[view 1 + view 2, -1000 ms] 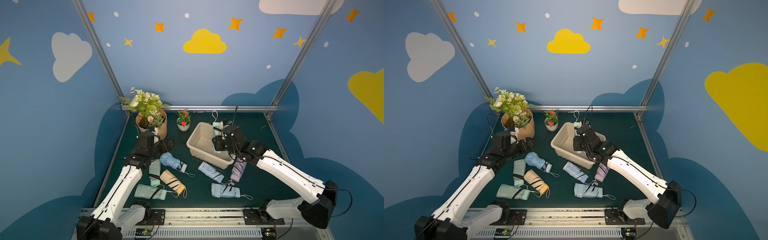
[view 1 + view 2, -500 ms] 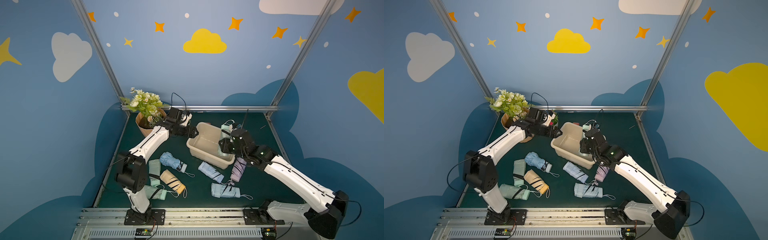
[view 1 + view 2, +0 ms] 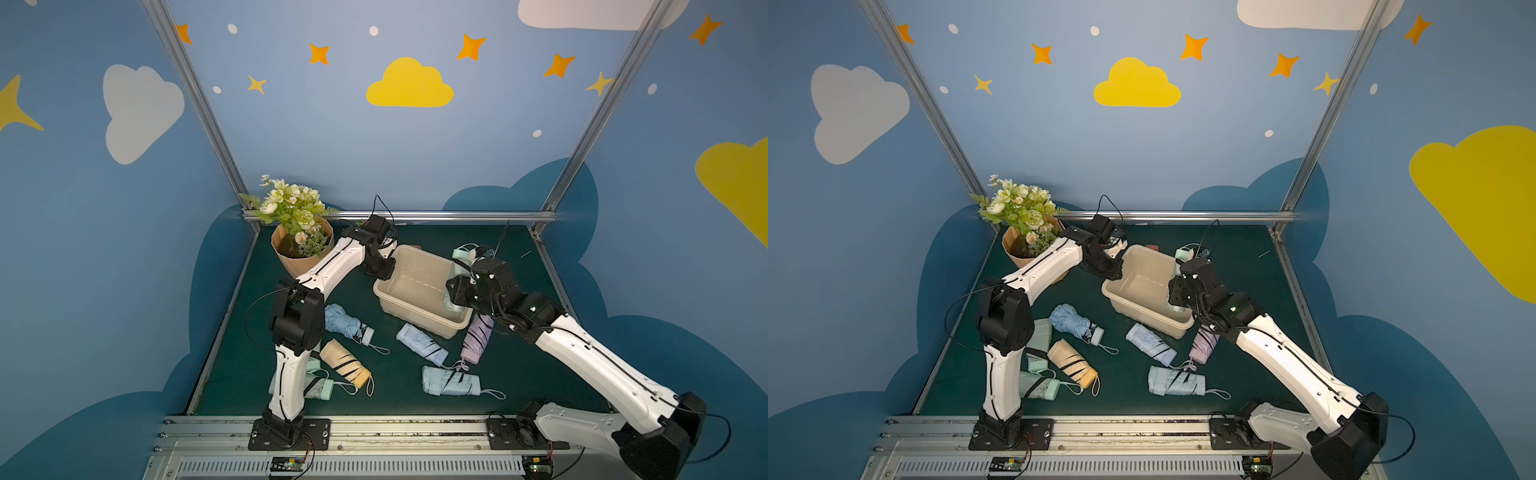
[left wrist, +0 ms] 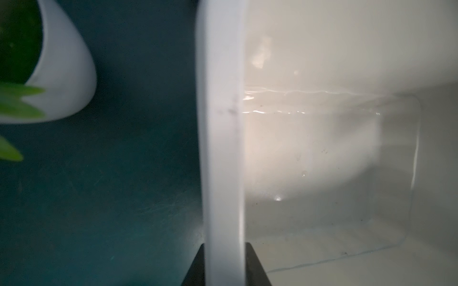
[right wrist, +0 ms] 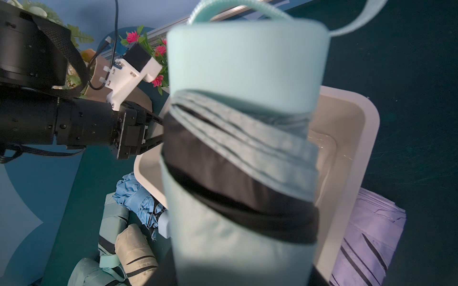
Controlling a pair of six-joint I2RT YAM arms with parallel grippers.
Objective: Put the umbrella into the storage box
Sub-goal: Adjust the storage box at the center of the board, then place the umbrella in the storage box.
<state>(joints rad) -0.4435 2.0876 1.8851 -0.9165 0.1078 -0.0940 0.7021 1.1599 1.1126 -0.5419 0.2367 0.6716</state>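
Observation:
My right gripper should turn the mint-green umbrella lengthwise and lay it along the box's near side [image 3: 419, 301], because the umbrella points across the storage box with its handle over the box's far rim.
The cream-beige storage box [image 3: 419, 318] [image 3: 1142, 313] stands mid-table. My left gripper [image 3: 384, 270] [image 3: 1115, 272] is shut on its rim at the middle of the left side. In the left wrist view the pale rim [image 4: 223, 148] runs between my two black fingertips [image 4: 224, 250]. My right gripper [image 3: 455, 297] [image 3: 1177, 297] is shut on a mint-green umbrella [image 3: 459, 266] [image 3: 1181, 257] [image 5: 243, 123] with a black band. It holds the umbrella upright over the box's right end, handle up. The umbrella is between the right fingers in the right wrist view.
Several folded umbrellas lie on the green mat in front of the box: blue [image 3: 345, 320], pale blue [image 3: 422, 343], lilac [image 3: 476, 338], beige [image 3: 345, 361]. A peach flower pot [image 3: 301, 249] stands at the back left. A small white pot [image 4: 64, 74] sits beside the box.
My left arm swung from the table's left side to the middle of the box's left side, and its gripper shut on the rim. The right arm carried the umbrella slightly rightward over the box.

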